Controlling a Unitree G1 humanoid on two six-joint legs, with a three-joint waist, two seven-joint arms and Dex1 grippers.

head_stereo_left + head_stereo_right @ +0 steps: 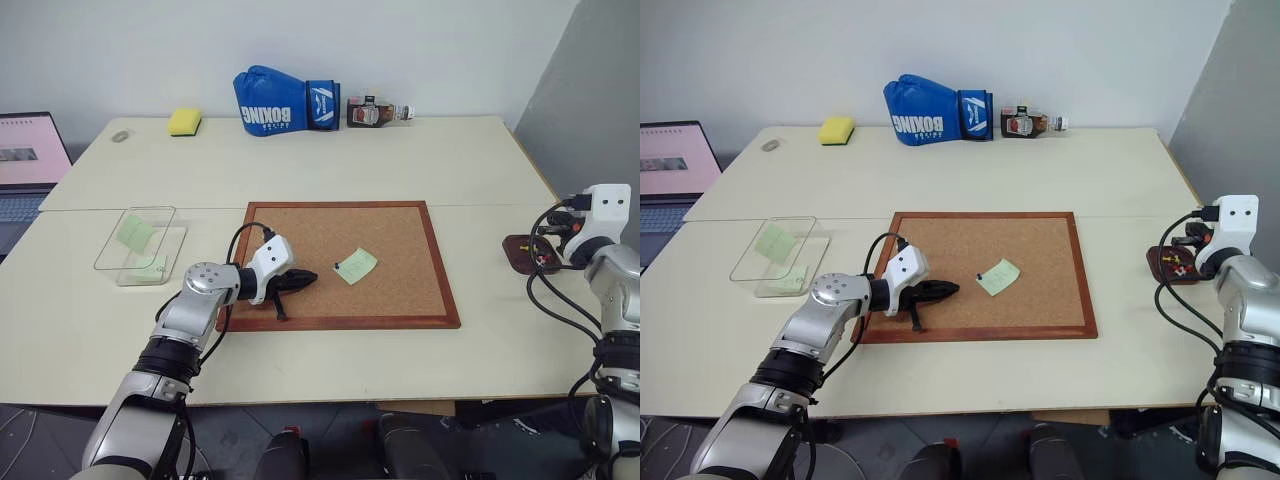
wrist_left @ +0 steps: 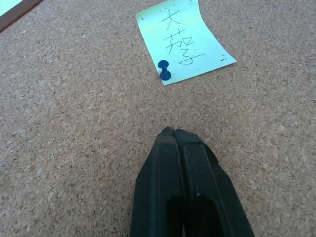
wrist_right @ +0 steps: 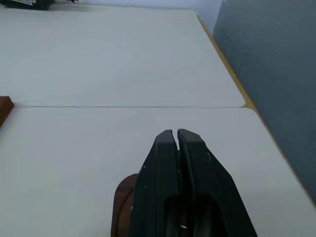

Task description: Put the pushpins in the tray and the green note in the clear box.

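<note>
The fingers of my right gripper hang close above the open brown tray [image 1: 517,254]. I should keep lowering them until they reach the tray's pushpins [image 1: 1180,264], and let go there.
A green note [image 1: 356,265] with handwriting lies on the cork board [image 1: 400,235], held at its near corner by a dark blue pushpin [image 2: 165,70]. My left gripper [image 1: 310,277] is shut and empty, low over the board a short way left of the note. The clear box [image 1: 165,215] stands at the table's left with two green notes inside. The brown tray [image 1: 1160,262] sits near the table's right edge and holds several coloured pushpins [image 1: 1180,264]. My right gripper [image 3: 177,132] hovers shut just above the tray [image 3: 121,207], with nothing seen between its fingers.
A blue boxing glove [image 1: 285,100], a yellow sponge [image 1: 184,121] and a small bottle [image 1: 375,112] line the table's far side. A laptop [image 1: 28,160] stands at the left. A grey wall [image 3: 276,64] rises just beyond the table's right edge.
</note>
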